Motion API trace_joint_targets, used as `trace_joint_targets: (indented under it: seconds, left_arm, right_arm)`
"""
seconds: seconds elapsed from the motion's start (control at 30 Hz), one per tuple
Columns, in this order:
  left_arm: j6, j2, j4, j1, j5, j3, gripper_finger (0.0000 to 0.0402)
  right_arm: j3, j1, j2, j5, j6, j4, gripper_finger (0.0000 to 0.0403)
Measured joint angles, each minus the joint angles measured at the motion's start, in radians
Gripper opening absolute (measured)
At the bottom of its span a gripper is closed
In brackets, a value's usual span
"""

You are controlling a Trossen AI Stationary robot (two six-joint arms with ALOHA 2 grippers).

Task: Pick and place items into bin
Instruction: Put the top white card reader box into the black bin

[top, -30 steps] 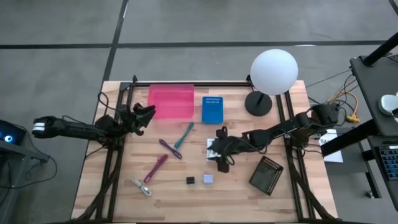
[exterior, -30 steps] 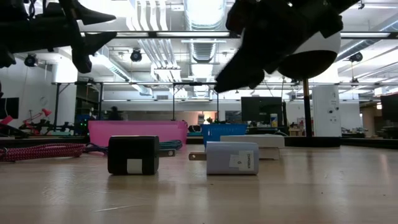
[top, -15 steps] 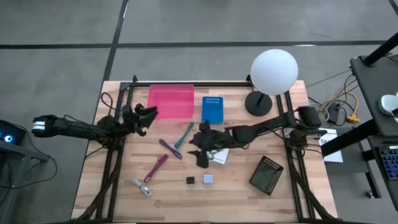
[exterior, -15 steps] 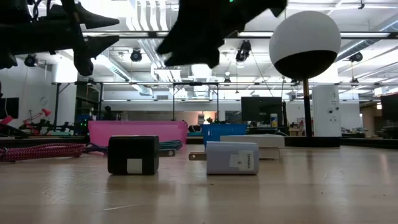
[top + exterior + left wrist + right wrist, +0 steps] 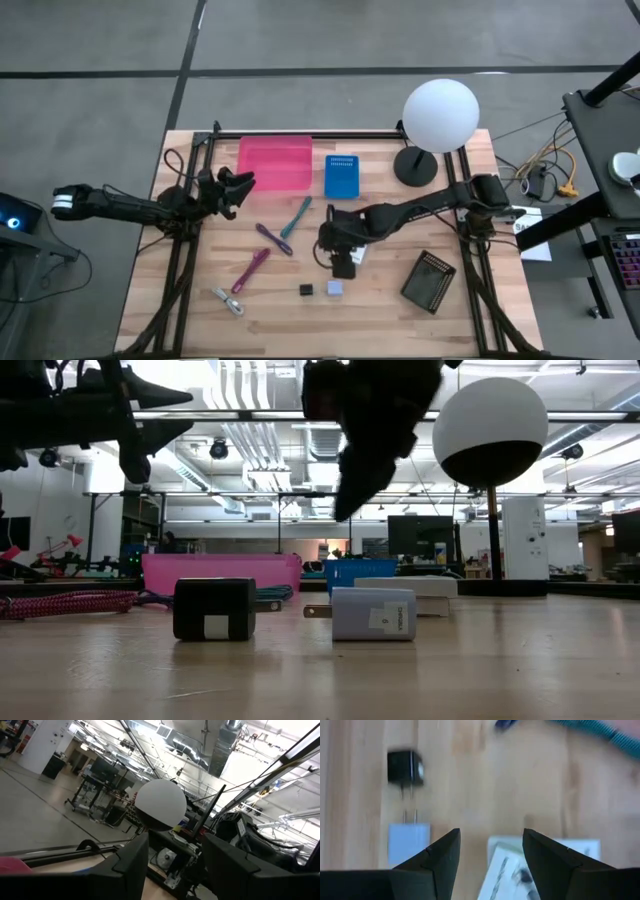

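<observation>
The upper white box [image 5: 506,876] sits crooked across another white box's edge [image 5: 585,846], so the upper white box will come off on its own once I lift it.
Loose items lie on the wooden table: a teal cable [image 5: 297,218], a purple cable [image 5: 272,238], a magenta cable [image 5: 250,268], a silvery clip [image 5: 228,301], a black cube [image 5: 306,290] and a lavender cube [image 5: 334,288], both with plug prongs. White boxes [image 5: 545,865] lie flat, partly under my right gripper [image 5: 341,264]. It hovers open above the white boxes and cubes [image 5: 491,837], pointing down and touching nothing. My left gripper [image 5: 236,184] is open in the air beside the left end of the pink bin [image 5: 275,162].
A blue box [image 5: 341,176] sits right of the pink bin. The white globe lamp [image 5: 440,115] stands at the far right. A black perforated bin [image 5: 430,280] lies near the right edge. Cables run along the left frame rail [image 5: 178,250].
My right arm has swung toward the table's left, then come back a little. Its gripper has turned and now points down over the white boxes, near the two cubes. No item has moved.
</observation>
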Motion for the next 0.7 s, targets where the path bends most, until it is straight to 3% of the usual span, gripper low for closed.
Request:
trace_joint_targets:
  seconds: [0.33, 0.7]
  left_arm:
    - [0.0, -0.001, -0.001, 0.0, 0.0, 0.0, 0.0169]
    - [0.001, -0.001, -0.003, 0.0, 0.004, 0.0, 0.0169]
  right_arm:
    - [-0.003, 0.013, 0.084, 0.004, 0.017, -0.043, 0.0201]
    - [-0.013, 0.012, 0.081, 0.049, 0.011, -0.058, 0.0201]
